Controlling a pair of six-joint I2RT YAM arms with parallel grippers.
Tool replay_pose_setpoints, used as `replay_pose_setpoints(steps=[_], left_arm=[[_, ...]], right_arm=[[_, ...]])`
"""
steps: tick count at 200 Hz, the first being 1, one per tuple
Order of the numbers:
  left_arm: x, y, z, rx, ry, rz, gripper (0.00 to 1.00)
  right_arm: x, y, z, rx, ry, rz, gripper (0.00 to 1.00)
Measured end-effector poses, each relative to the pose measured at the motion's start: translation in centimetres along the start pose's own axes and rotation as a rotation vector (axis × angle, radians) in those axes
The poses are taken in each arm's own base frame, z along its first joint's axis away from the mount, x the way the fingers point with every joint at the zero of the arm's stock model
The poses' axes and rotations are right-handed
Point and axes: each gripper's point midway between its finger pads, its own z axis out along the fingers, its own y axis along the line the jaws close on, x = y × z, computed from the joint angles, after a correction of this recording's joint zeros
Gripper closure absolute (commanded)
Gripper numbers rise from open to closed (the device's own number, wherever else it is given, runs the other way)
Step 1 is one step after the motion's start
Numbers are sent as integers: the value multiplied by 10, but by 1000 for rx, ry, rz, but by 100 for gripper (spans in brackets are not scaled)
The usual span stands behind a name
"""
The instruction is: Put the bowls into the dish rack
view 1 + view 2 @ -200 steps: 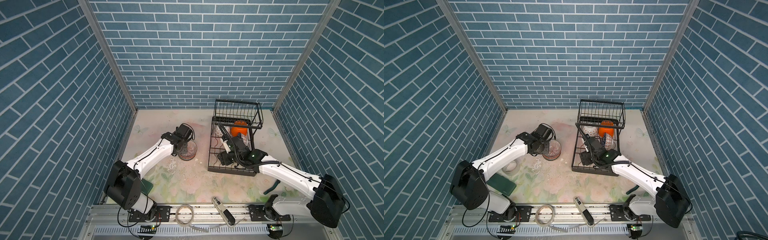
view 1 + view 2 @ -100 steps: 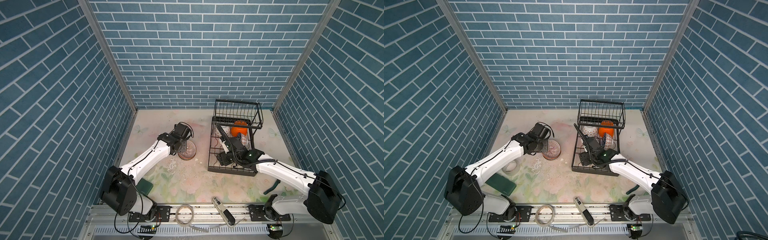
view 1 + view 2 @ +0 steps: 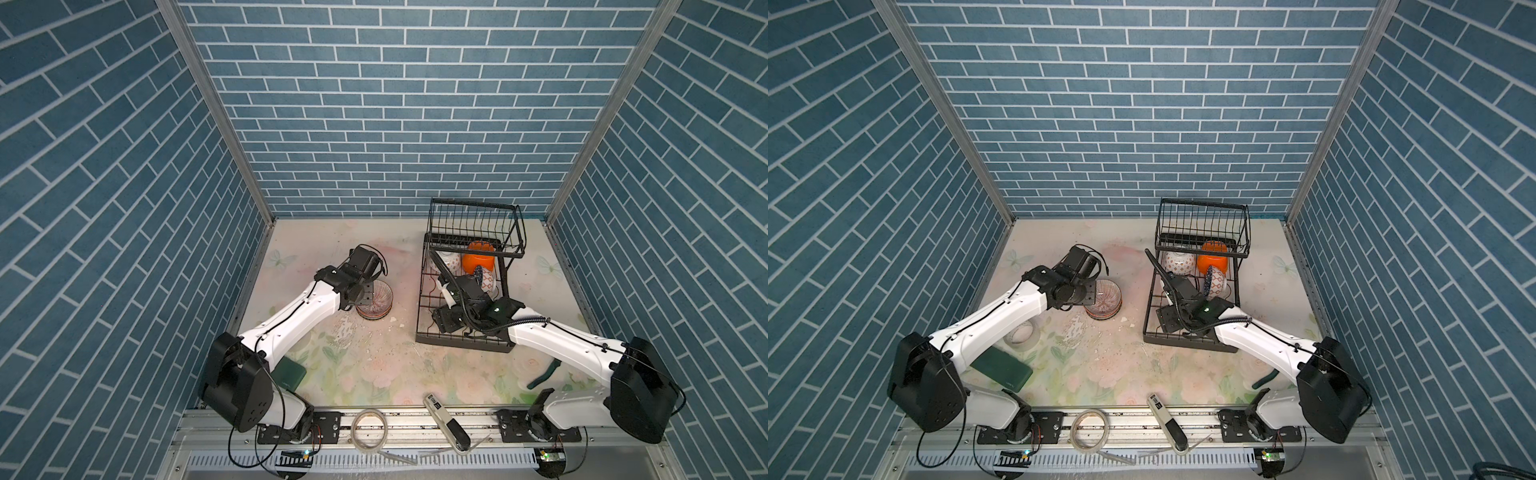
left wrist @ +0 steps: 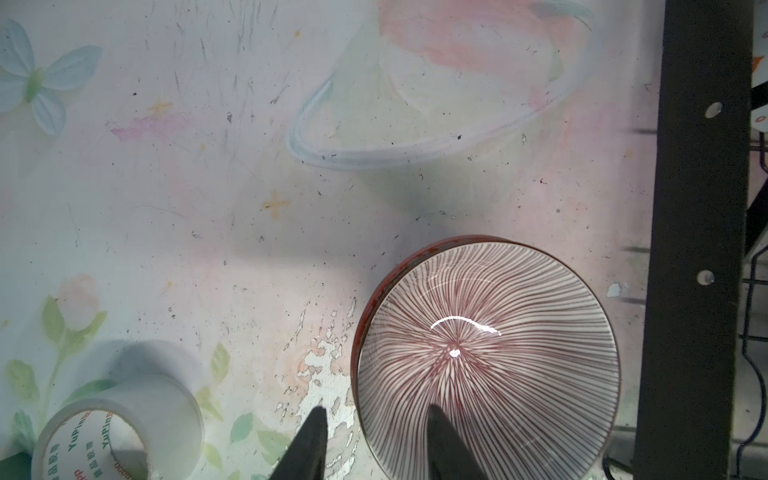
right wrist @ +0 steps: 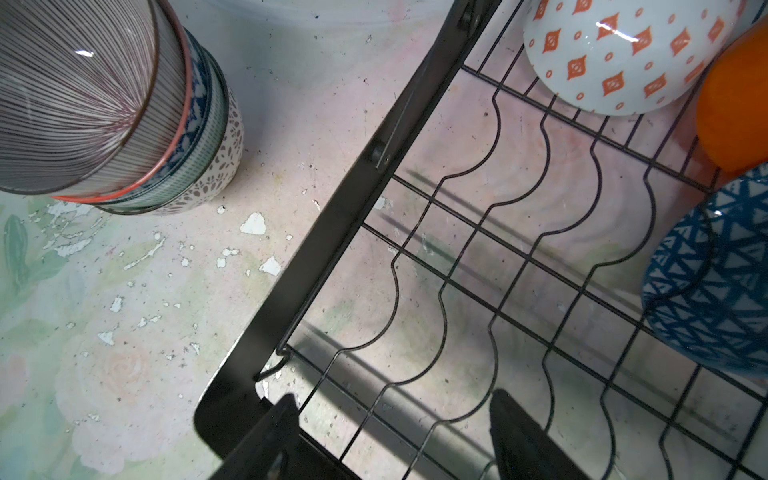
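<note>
The top bowl is nested in the stack [image 4: 374, 313], so I should tip it up by its rim with my left gripper before my right gripper takes the rack-side rim [image 4: 616, 364].
A stack of bowls [image 3: 375, 302] [image 3: 1105, 302] stands on the table left of the dish rack [image 3: 460, 343] [image 3: 1182, 343]. Its top bowl [image 4: 490, 357] is white with red-brown stripes, and the stack [image 5: 104, 108] also shows in the right wrist view. My left gripper [image 4: 374, 409] [image 3: 366, 294] is open, one finger inside the top bowl's rim and one outside. The rack's [image 5: 345, 208] lower tier holds a white bowl with orange diamonds [image 5: 615, 54] [image 3: 446, 259], an orange bowl [image 5: 735, 104] [image 3: 480, 262] and a blue patterned bowl [image 5: 715, 282] [image 3: 484, 278]. My right gripper [image 5: 392, 397] [image 3: 444, 324] hangs open and empty over the curved wires near the rack's front left corner.
A tape roll [image 4: 116, 428] [image 3: 1019, 334] lies near the left arm, with a green pad [image 3: 291, 372] [image 3: 1000, 368] in front of it. A tape ring [image 3: 370, 430] and a handled tool [image 3: 446, 424] lie on the front rail. A green-handled tool [image 3: 544, 374] lies under the right arm.
My left gripper's jaws have parted at the top bowl's rim, and the left arm's shoulder has turned a little. The right arm has hardly moved.
</note>
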Motion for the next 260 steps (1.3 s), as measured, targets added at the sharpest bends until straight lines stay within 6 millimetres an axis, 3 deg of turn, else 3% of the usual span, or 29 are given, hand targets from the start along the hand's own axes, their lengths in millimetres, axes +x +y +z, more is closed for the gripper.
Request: replay_pose_setpoints(steps=[40, 82, 260], left_arm=[[6, 0, 12, -19, 38, 11, 61], [11, -1, 20, -29, 65, 22, 70], [6, 2, 18, -44, 60, 19, 94]], right_arm=[[0, 0, 0, 0, 0, 0, 27], [1, 0, 2, 1, 6, -1, 27], [2, 1, 4, -2, 9, -3, 27]])
